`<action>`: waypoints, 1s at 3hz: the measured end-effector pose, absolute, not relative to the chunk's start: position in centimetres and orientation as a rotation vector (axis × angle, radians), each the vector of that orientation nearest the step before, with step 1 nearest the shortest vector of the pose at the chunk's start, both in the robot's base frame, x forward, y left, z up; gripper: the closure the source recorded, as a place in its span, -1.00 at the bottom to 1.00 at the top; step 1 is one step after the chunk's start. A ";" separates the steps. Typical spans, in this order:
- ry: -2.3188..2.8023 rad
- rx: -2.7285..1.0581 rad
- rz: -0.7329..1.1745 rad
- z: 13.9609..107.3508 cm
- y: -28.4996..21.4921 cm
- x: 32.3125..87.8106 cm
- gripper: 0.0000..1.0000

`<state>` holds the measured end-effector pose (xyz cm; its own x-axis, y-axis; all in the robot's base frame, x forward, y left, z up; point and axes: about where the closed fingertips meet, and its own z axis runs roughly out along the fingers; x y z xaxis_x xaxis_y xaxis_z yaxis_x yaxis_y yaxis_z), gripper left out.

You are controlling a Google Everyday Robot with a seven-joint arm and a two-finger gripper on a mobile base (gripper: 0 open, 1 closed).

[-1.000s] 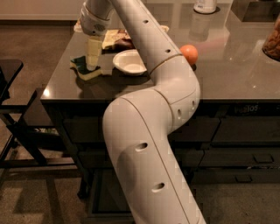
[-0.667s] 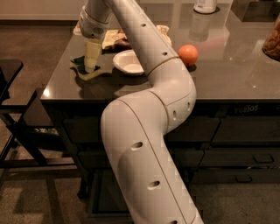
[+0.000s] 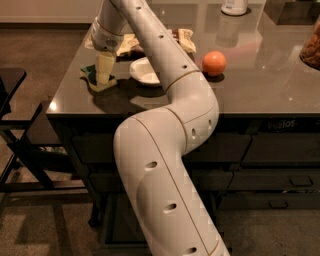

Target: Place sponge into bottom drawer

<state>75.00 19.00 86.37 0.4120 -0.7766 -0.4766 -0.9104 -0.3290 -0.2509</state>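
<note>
A dark drawer rim point(image 3: 122, 247) sticks out low beside my white arm. I should expect an open, empty bottom drawer point(image 3: 124, 220) partly hidden behind it.
The sponge point(image 3: 92, 76), dark green over pale yellow foam, lies near the left end of the dark countertop point(image 3: 260, 95). My gripper point(image 3: 104, 75) comes down from above and sits right on the sponge, hiding its right part. Three stacked dark drawers sit below the counter. The bottom drawer point(image 3: 272, 202) is the lowest of them, behind my arm, left of centre, and it is pulled open. My white arm crosses in front and hides the drawers' left part.
A white bowl point(image 3: 144, 73) sits just right of the sponge. Behind it lie crinkly snack bags point(image 3: 184, 38). An orange point(image 3: 214, 63) rests mid-counter, with a white container point(image 3: 234, 6) at the back and a jar point(image 3: 312, 47) at the right edge. A dark chair point(image 3: 12, 115) stands on the left.
The gripper has moved down toward the sponge. The arm's lower links have shifted slightly. The sponge, bowl and orange have not moved.
</note>
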 end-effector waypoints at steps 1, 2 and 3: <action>1.447 -2.196 0.400 85.0 18.9 75.1 -1.00; 1.456 -2.198 0.418 84.1 19.0 75.2 -1.00; 1.456 -2.198 0.418 84.1 19.0 75.2 -0.61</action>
